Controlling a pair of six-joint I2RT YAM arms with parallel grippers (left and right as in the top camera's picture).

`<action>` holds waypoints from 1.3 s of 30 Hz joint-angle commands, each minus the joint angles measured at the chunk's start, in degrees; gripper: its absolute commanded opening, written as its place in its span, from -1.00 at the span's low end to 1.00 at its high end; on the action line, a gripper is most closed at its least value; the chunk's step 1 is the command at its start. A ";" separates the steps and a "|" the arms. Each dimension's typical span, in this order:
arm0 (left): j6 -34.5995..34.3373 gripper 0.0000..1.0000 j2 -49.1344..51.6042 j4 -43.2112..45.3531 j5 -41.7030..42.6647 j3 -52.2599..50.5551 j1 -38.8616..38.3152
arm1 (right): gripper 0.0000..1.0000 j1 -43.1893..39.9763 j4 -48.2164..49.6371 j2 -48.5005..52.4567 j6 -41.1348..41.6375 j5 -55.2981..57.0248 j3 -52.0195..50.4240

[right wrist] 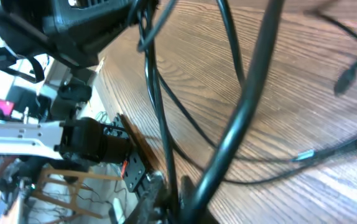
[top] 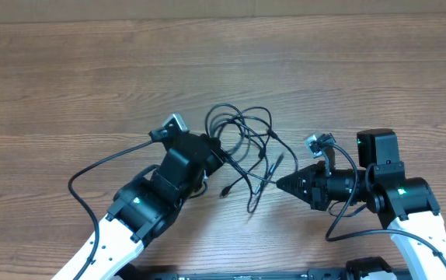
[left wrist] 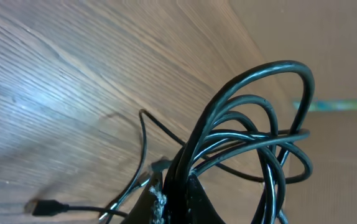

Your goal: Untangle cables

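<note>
A cable stretches taut (top: 246, 170) from the bunch in my left gripper to my right gripper. I should pass the bunch to my right gripper and take its loops (top: 224, 117) again.
Several thin black cables (top: 242, 134) lie tangled in loops at the middle of the wooden table (top: 91, 78). My left gripper (top: 220, 155) is at the tangle's left side, shut on a bunch of strands. In the left wrist view its jaws (left wrist: 180, 190) pinch the cables (left wrist: 259, 118), which loop up in front of the camera; a small plug (left wrist: 41, 206) lies on the wood at the left. My right gripper (top: 279, 184) points left at the tangle's lower right. Its jaws (right wrist: 188, 198) are shut on a cable (right wrist: 241, 112) that rises across the right wrist view.
A loose strand with a plug end (top: 254, 204) trails toward the front. Thicker arm cables (top: 91, 167) (top: 339, 225) arc beside the left arm and the right arm. The right wrist view shows the left arm (right wrist: 73, 25) and the table's edge (right wrist: 125, 134) with clutter beyond.
</note>
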 commanded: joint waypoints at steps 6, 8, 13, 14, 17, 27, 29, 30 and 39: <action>35.89 -0.92 -2.95 2.64 3.76 1.62 1.90 | 1.00 -0.13 -0.13 -0.63 2.73 3.43 0.66; 47.95 -0.92 -3.63 2.91 7.89 1.62 1.90 | 1.00 -0.13 0.02 -0.63 4.22 5.40 0.66; 68.87 -0.92 -4.52 2.71 16.39 1.62 1.90 | 1.00 -0.13 1.86 -0.66 8.00 7.32 0.68; 69.92 -0.92 -4.52 2.21 16.00 1.62 1.88 | 1.00 -0.13 2.80 -0.66 8.76 7.32 0.68; 73.33 -0.92 -4.52 -0.17 13.51 1.62 1.90 | 1.00 -0.13 3.54 -0.72 8.79 7.32 0.83; 95.91 -0.92 -4.52 -3.74 20.83 1.62 1.73 | 1.00 -0.13 12.28 -1.62 6.73 7.26 1.31; 96.19 -0.92 -4.52 -2.82 23.71 1.62 1.73 | 1.00 -0.13 13.66 -1.62 4.20 6.16 1.33; 96.19 -0.92 -4.52 -2.23 25.14 1.62 1.73 | 1.00 -0.13 14.16 -1.62 2.45 4.44 1.31; 97.18 -0.92 -2.62 1.84 39.54 1.62 1.57 | 0.29 -0.13 17.05 -1.62 -4.90 -9.99 1.31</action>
